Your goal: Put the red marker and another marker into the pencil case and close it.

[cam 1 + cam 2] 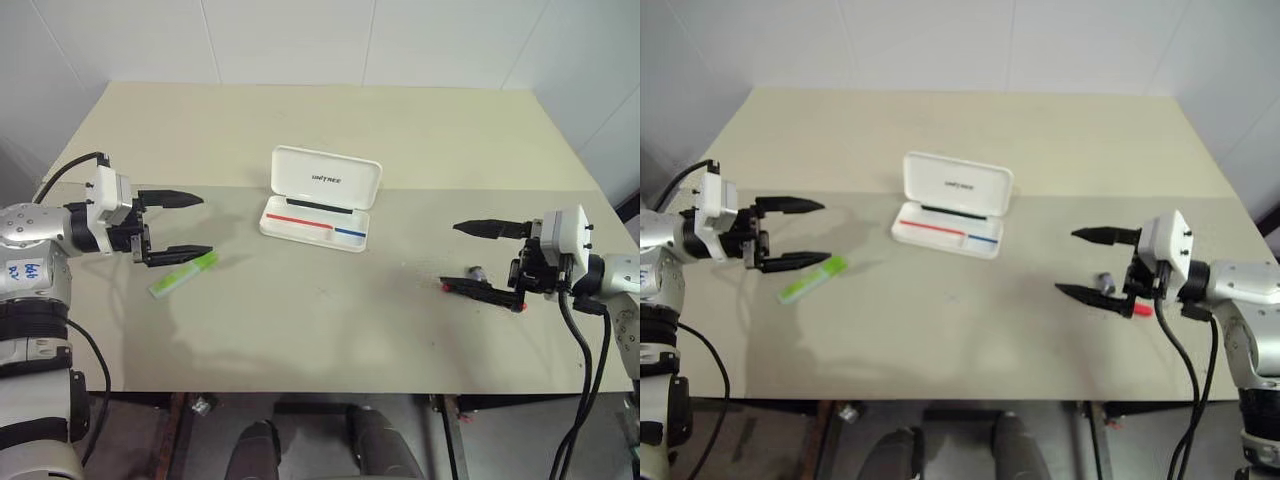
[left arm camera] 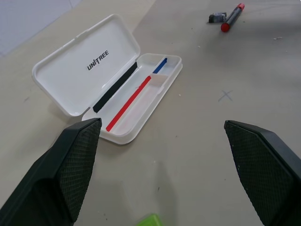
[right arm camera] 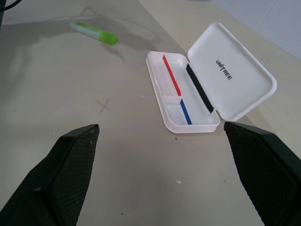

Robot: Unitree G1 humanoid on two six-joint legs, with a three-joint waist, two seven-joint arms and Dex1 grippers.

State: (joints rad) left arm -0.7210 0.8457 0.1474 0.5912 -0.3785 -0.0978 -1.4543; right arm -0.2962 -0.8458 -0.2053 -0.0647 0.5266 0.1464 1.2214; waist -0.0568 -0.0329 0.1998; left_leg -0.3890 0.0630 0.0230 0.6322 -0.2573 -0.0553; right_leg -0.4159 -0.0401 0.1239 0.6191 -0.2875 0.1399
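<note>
The back compartment (image 1: 316, 215) runs the whole length of the pencil case. The red marker (image 1: 483, 294) will lie flat with room to spare when I lower it in.
The white pencil case (image 1: 325, 178) lies open mid-table, its lid raised at the back and its tray holding no marker. A light-green marker (image 1: 183, 274) lies on the table to its left. My left gripper (image 1: 205, 225) hovers open just above the green marker's far end, touching nothing. The red marker (image 2: 232, 17), black with red ends, lies on the right of the table. My right gripper (image 1: 450, 257) stands open above it and mostly hides it in the eye views, where one red tip (image 1: 1143, 311) shows.
A small grey object (image 2: 215, 18) lies beside the red marker. A faint pencilled cross (image 2: 225, 95) marks the beige table (image 1: 330, 320) in front of the case. White walls rise behind the table's far edge.
</note>
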